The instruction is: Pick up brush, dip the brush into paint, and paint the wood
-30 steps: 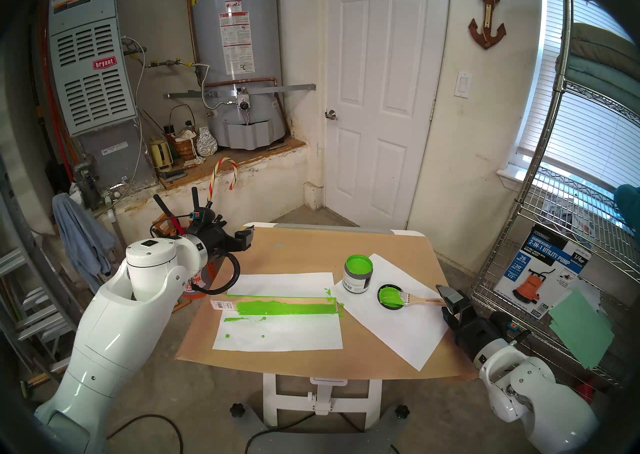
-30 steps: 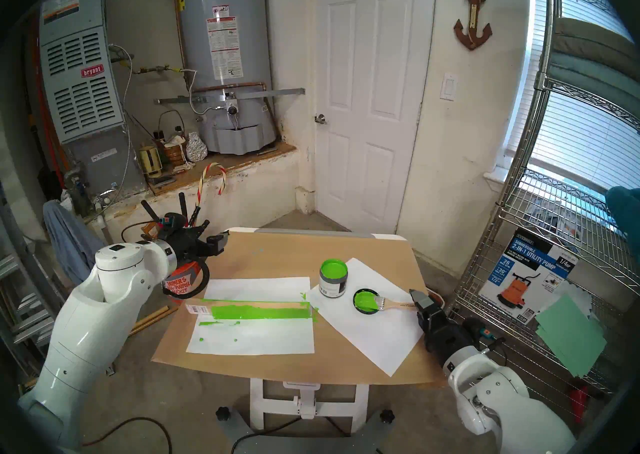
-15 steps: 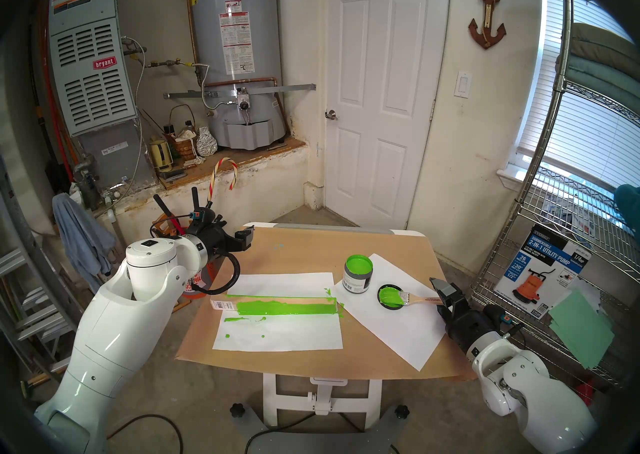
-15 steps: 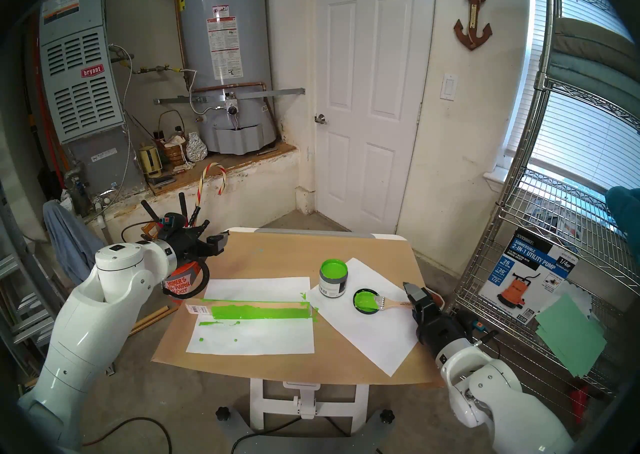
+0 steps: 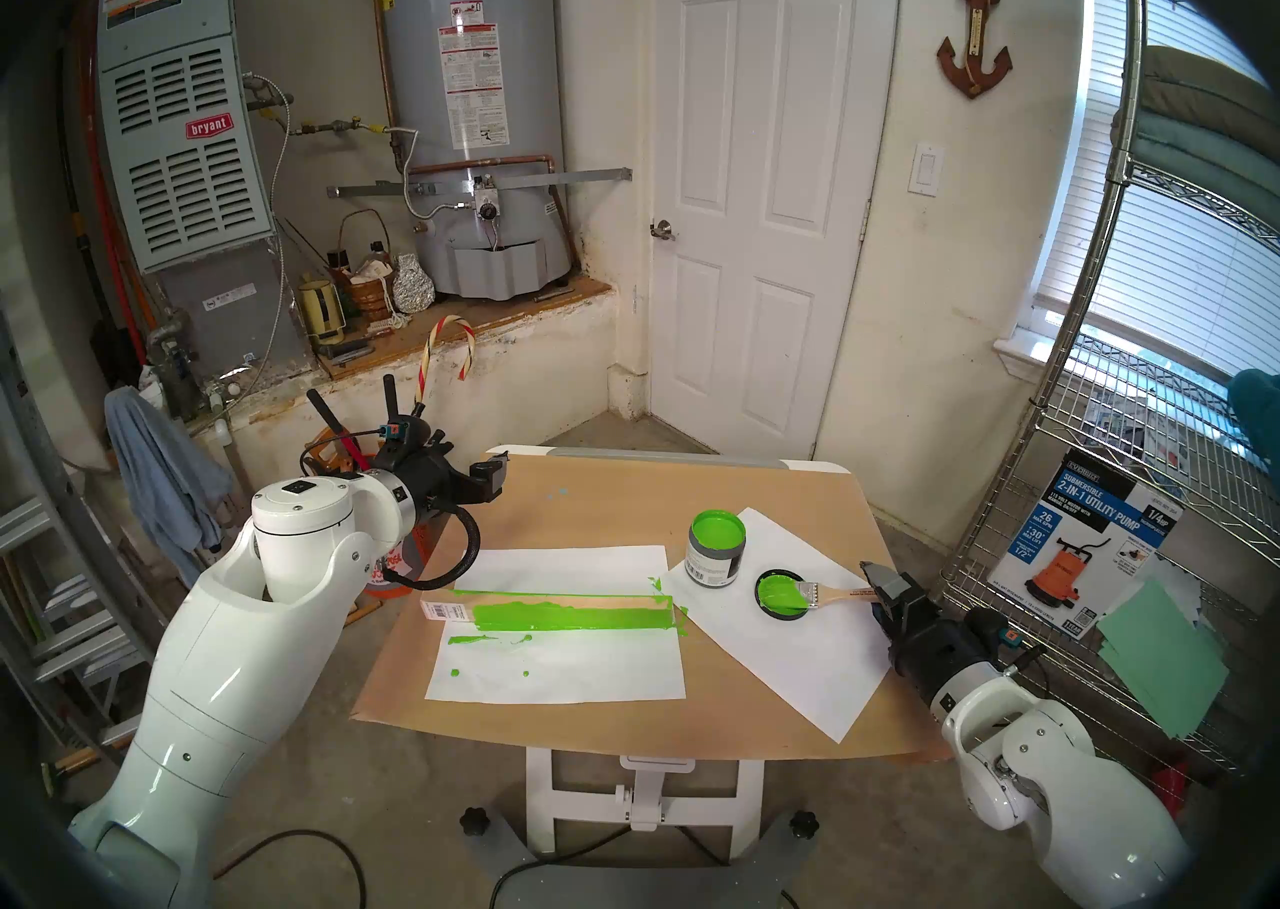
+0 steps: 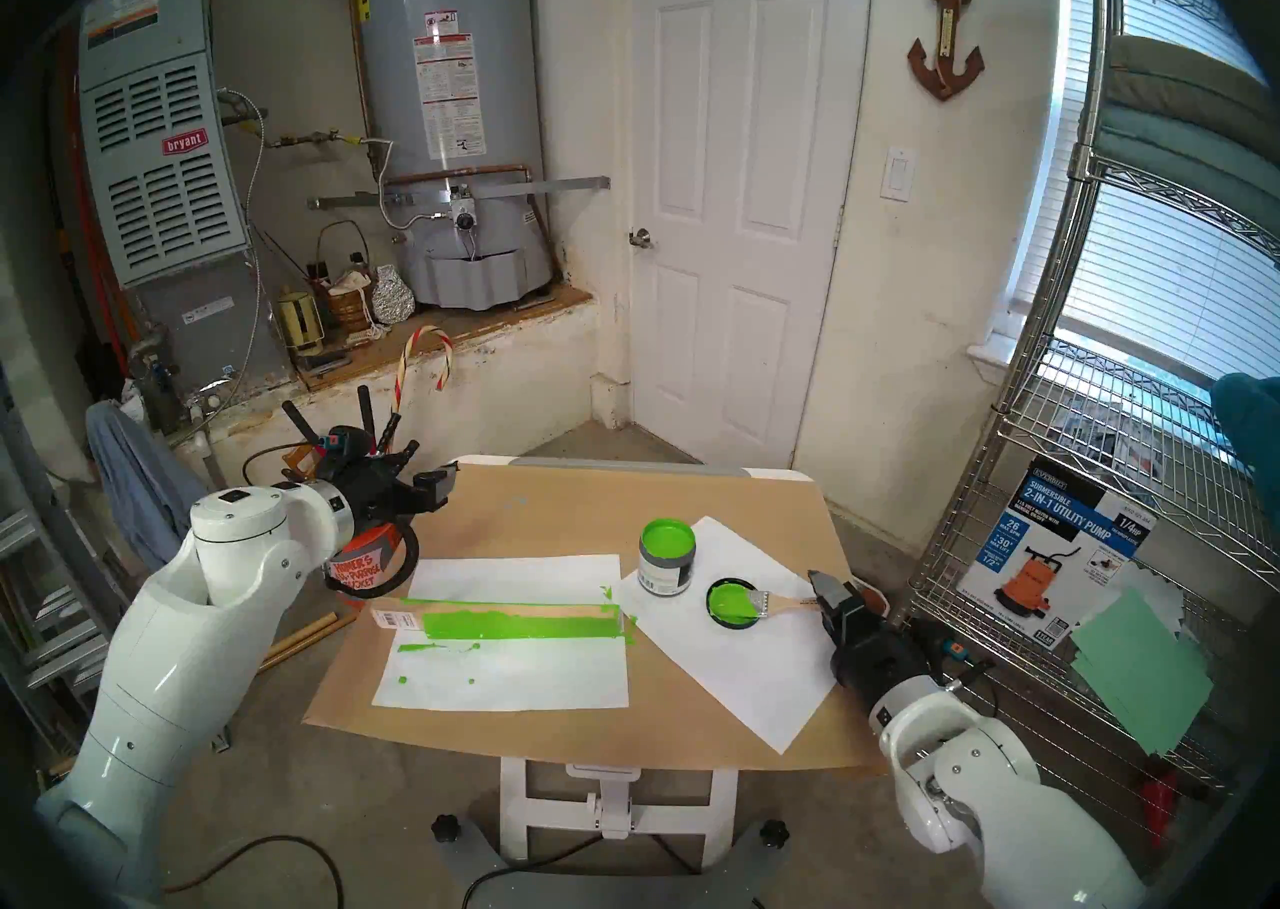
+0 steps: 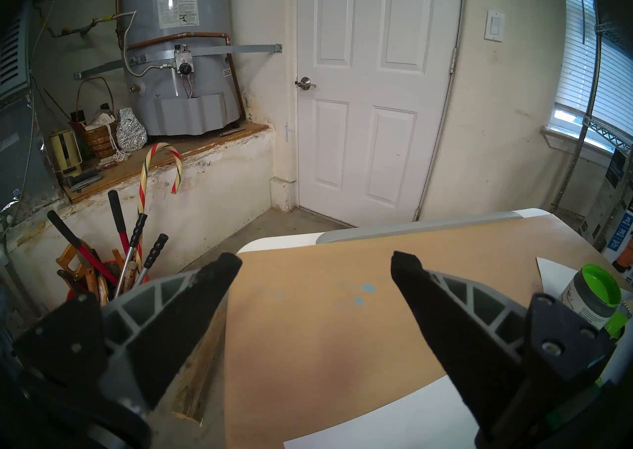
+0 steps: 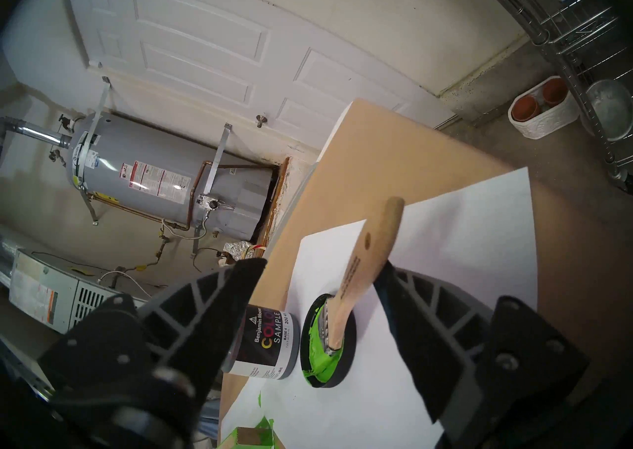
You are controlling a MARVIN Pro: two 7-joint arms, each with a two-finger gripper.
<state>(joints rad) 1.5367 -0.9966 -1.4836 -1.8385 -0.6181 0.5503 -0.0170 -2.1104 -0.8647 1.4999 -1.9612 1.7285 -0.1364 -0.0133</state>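
Observation:
The green bristles (image 5: pixel 784 593) are lying across the open black lid, so the brush (image 5: pixel 835 593) will come loose and leave the lid behind when I lift the brush's handle.
The brush (image 5: pixel 834 592) lies with its green bristles on a black lid (image 5: pixel 781 597) full of paint, and its pale handle points right. My right gripper (image 5: pixel 874 583) is open at the handle's end. In the right wrist view the handle (image 8: pixel 363 267) lies between the jaws of my right gripper (image 8: pixel 320 265), against one finger (image 8: pixel 421 304). The open paint jar (image 5: pixel 715 547) stands just left of the lid. The wood (image 5: pixel 575 615), mostly green with a barcode sticker at its left end, lies on a paper sheet. My left gripper (image 5: pixel 495 474) is open and empty over the table's far left corner.
White paper sheets (image 5: pixel 554 672) smeared with green lie under and beside the wood and under the jar. A wire shelf (image 5: pixel 1080 540) with a pump box stands close to my right arm. A bucket of tools (image 7: pixel 113 277) stands left of the table.
My right gripper has moved forward and left along the brush handle and now straddles its end. The handle's end has shifted slightly. The left arm has not moved.

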